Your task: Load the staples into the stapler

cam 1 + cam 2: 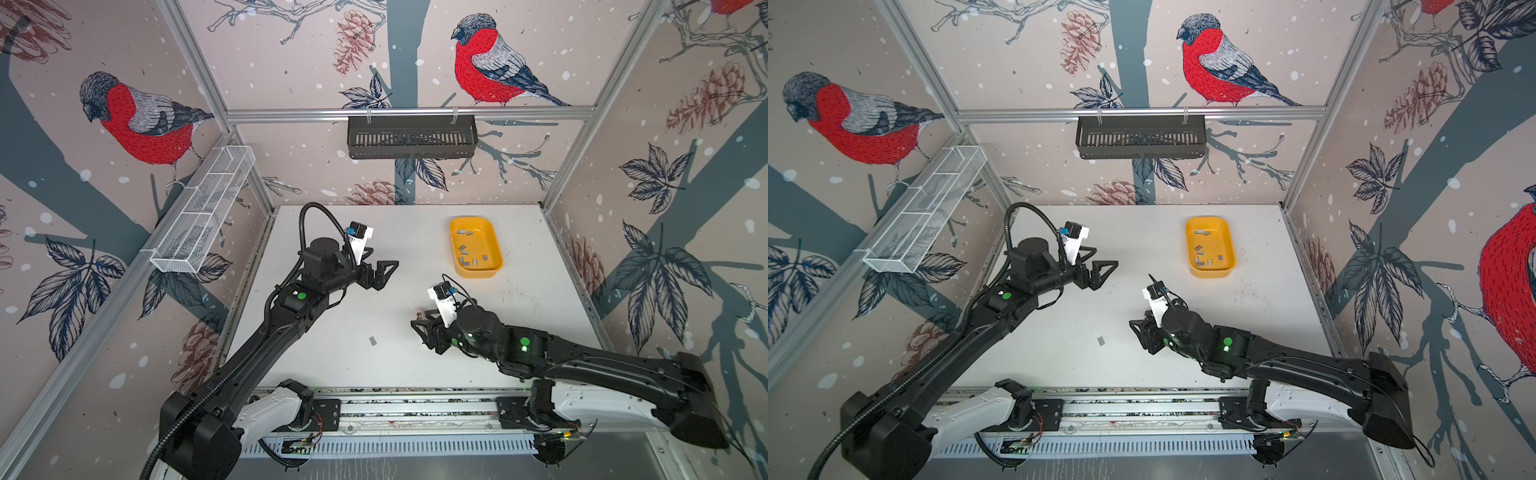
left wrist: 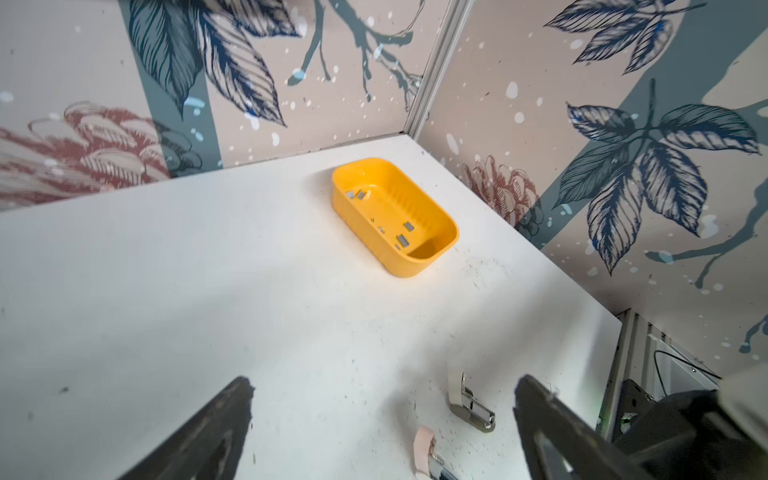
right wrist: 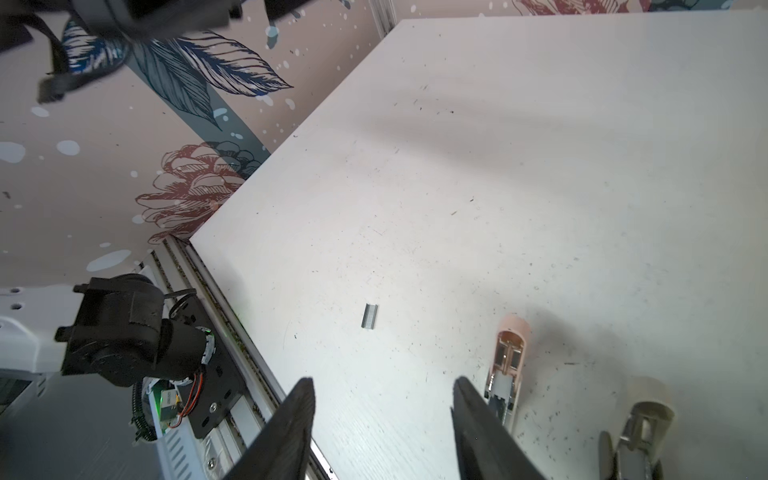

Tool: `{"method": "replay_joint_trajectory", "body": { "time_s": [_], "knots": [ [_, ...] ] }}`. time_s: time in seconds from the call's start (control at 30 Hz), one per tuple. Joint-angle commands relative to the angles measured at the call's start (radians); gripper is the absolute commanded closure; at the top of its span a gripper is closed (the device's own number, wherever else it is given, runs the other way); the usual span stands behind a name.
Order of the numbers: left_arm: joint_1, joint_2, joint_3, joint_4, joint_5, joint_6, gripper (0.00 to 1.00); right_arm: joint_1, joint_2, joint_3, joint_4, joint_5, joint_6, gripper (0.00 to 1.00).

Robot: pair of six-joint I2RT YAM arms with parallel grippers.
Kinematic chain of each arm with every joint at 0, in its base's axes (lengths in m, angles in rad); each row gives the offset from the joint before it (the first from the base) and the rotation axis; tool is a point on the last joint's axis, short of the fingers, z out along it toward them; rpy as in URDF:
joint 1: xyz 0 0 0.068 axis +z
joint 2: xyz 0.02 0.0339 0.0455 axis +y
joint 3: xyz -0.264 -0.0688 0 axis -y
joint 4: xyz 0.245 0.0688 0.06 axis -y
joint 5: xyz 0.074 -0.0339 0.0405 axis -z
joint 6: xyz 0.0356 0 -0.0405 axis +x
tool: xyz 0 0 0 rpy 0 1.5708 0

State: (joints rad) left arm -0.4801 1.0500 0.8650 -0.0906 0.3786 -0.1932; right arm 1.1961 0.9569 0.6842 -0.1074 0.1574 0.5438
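Observation:
My left gripper needs to move down and pick up the loose staple strip (image 1: 372, 340), because the strip is on my left gripper's side and my right gripper is next to the pink stapler (image 3: 507, 366).
A pink mini stapler (image 3: 509, 357) lies opened on the white table, its metal channel showing. A beige-and-metal piece (image 3: 644, 415) lies beside it; I cannot tell if it belongs to the same stapler. Both also show in the left wrist view, the pink stapler (image 2: 426, 449) and the beige piece (image 2: 469, 403). My right gripper (image 3: 382, 380) (image 1: 422, 334) hangs open and empty just beside the pink stapler. One loose staple strip (image 3: 369, 316) (image 1: 372, 340) lies ahead of it. More staples (image 1: 464, 232) (image 2: 402, 239) sit in the yellow tray (image 1: 478, 272). My left gripper (image 2: 384, 379) (image 1: 382, 259) is wide open and empty above mid-table.
A black slotted basket (image 1: 411, 137) hangs on the back wall. A white wire basket (image 1: 203, 212) hangs on the left wall. The arms' base rail (image 1: 415, 409) runs along the table's front edge. Patterned walls enclose the table on three sides.

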Motion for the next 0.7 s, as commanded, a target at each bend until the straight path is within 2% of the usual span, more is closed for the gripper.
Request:
{"method": "replay_joint_trajectory", "body": {
  "time_s": [0.0, 0.13, 0.33, 0.5, 0.67],
  "knots": [
    [-0.059, -0.053, -0.038, -0.108, -0.203, -0.122, 0.03, 0.000, -0.109, -0.035, -0.072, -0.049, -0.070, 0.37],
    [-0.126, -0.097, -0.081, -0.241, -0.314, -0.272, 0.06, -0.005, -0.232, -0.070, -0.134, -0.025, -0.110, 0.25],
    [-0.238, -0.137, -0.179, -0.421, -0.449, -0.590, 0.14, -0.012, -0.323, -0.089, -0.219, 0.005, -0.130, 0.24],
    [-0.369, -0.111, -0.229, -0.499, -0.531, -0.823, 0.21, -0.010, -0.301, -0.095, -0.206, -0.035, -0.139, 0.23],
    [-0.428, -0.022, -0.242, -0.546, -0.568, -0.937, 0.33, 0.011, -0.242, -0.086, -0.215, -0.116, -0.157, 0.21]
  ]
}}
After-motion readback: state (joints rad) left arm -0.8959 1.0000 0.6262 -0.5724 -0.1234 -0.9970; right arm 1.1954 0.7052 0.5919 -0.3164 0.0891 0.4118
